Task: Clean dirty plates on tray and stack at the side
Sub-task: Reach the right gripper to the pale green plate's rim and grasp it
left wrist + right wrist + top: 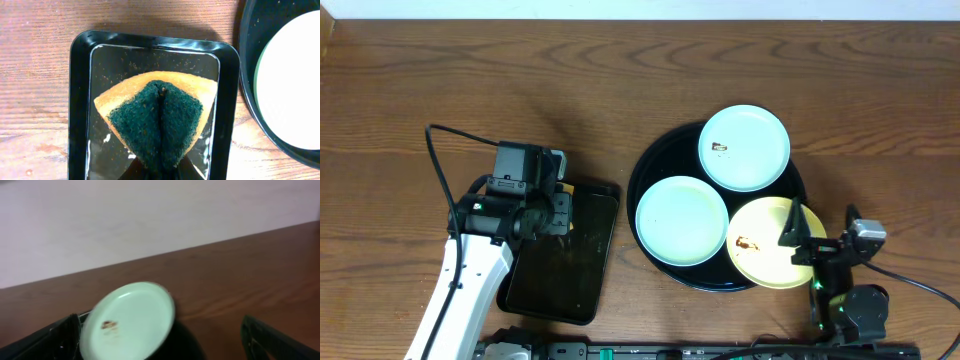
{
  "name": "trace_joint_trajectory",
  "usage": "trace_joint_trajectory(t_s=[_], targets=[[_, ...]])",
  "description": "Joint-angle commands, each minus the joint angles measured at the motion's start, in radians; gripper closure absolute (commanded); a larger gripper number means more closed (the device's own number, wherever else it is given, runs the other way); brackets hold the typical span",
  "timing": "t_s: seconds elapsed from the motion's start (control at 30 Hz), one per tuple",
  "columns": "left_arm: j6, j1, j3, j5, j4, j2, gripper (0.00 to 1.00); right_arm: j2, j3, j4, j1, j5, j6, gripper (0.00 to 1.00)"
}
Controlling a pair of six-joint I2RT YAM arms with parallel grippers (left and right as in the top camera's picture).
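Observation:
The light-blue plate (680, 221) sits loose beside the rectangular tray, so my right gripper needs to hold its edge (722, 222) next to the yellow plate first, before my left gripper wipes it.
Three plates lie on the round black tray (642, 172). A light-blue plate (745, 148) with a brown smear is at the back; the right wrist view shows it too (127, 322). A second light-blue plate (682, 220) is at the left, and a pale yellow plate (765, 245) with a smear is at the front right. My right gripper (803, 240) hangs open over the yellow plate's right edge, holding nothing. My left gripper (162, 171) is shut on a folded orange-and-green sponge (157, 117) above the small rectangular tray.
The rectangular black tray (560, 255) lies left of the round tray, its glossy floor wet with drops of water (150, 62). Bare wooden table (620, 70) stretches behind both trays. A black cable (438, 165) loops off the left arm.

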Motion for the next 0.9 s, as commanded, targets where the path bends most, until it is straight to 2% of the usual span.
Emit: trace_joint_trajectory(t_s=[0.0, 0.13, 0.27, 0.6, 0.87], targets=[[-0.02, 0.004, 0.003, -0.013, 0.0, 0.005, 0.92, 0.004, 0.069, -0.071, -0.007, -0.159, 0.083, 0.01], [-0.02, 0.004, 0.003, -0.013, 0.003, 0.018, 0.92, 0.066, 0.226, -0.294, -0.007, -0.192, 0.124, 0.01], [-0.02, 0.004, 0.003, -0.013, 0.004, 0.023, 0.92, 0.22, 0.412, -0.464, -0.007, -0.283, 0.124, 0.01], [-0.021, 0.004, 0.003, -0.013, 0.009, 0.023, 0.88, 0.824, 0.66, -0.759, -0.003, -0.436, 0.117, 0.01], [-0.021, 0.004, 0.003, -0.013, 0.009, 0.023, 0.87, 1.232, 0.842, -0.908, 0.045, -0.472, -0.113, 0.01]])
